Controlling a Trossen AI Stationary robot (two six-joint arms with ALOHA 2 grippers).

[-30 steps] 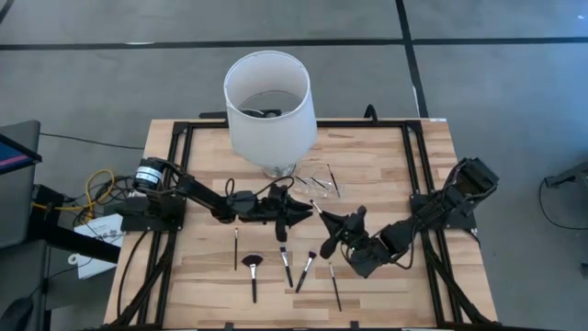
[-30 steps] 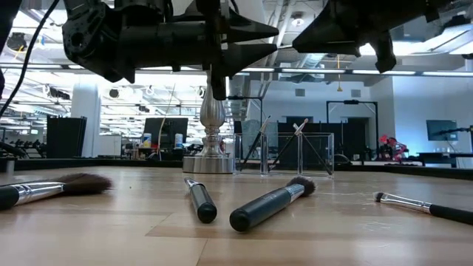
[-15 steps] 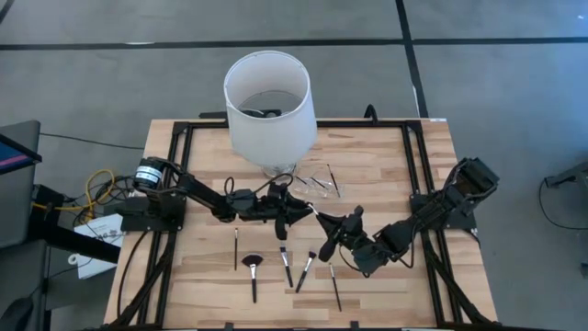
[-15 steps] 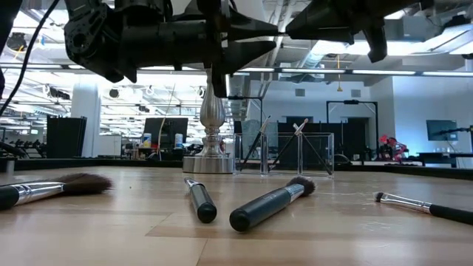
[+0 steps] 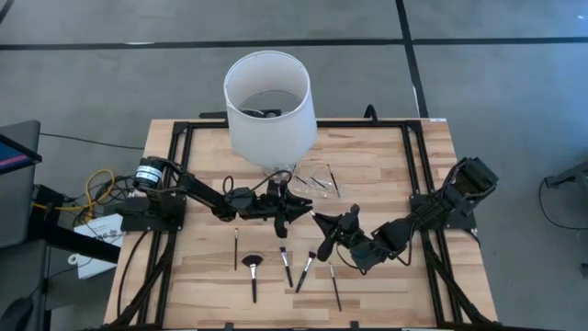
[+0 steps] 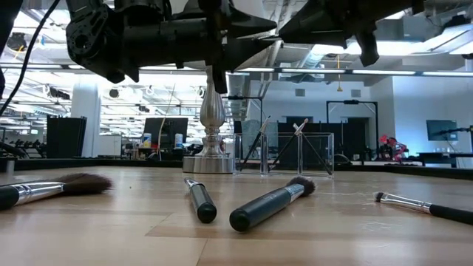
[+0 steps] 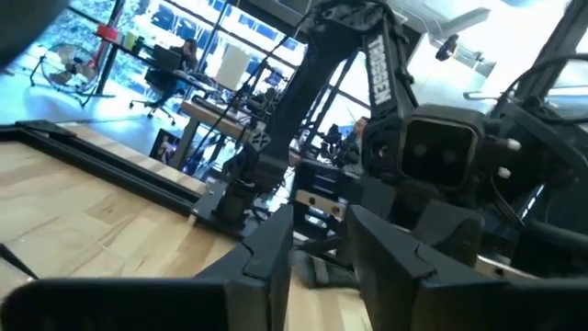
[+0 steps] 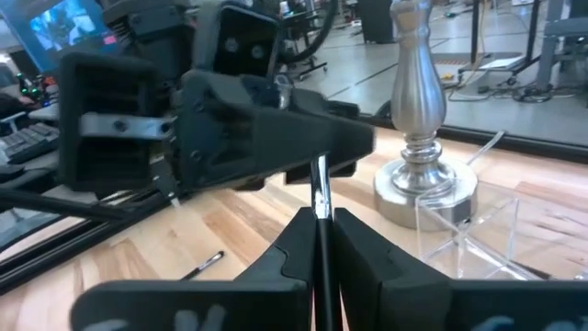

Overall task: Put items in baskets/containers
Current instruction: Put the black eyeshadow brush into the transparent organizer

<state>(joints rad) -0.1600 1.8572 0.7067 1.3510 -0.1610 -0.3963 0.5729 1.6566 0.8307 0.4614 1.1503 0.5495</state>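
My right gripper is holding the brush by its black handle (image 8: 325, 262). Next, my left gripper grips the brush's silvery ferrule (image 8: 321, 189) and lowers the handle into the clear tray.
My right gripper (image 5: 319, 221) hovers over the table's middle, shut on a thin black makeup brush (image 8: 320, 198) with a silvery ferrule. My left gripper (image 5: 305, 210) hovers just left of it, fingers pointing right. It is empty, with a narrow gap between its fingers (image 7: 322, 244). The held brush's head end reaches up to the left gripper's fingers (image 8: 322, 165); I cannot tell if they touch. The clear tray (image 5: 323, 180) stands beyond, with brushes leaning crossed inside (image 6: 295, 144). Several brushes lie flat on the table, among them a fan-headed one (image 5: 253, 269). My right gripper pinches the brush's black handle (image 8: 320, 241) between its two fingers. The fingers come from the table's near right, slanting toward the far left. The brush sticks out past the fingertips, ferrule end (image 8: 320, 188) ahead, lifted clear of the table.
A tall white lampshade (image 5: 269, 101) on a silvery lamp base (image 6: 211, 159) stands just left of the tray, at the far middle. Loose brushes (image 5: 286, 267) (image 5: 306, 269) (image 5: 334, 285) (image 5: 236, 246) lie near the front. A black frame (image 5: 413, 165) rims the table.
My right gripper has gone a little toward the table's left edge, closer to my left gripper, with the brush still held clear of the table.
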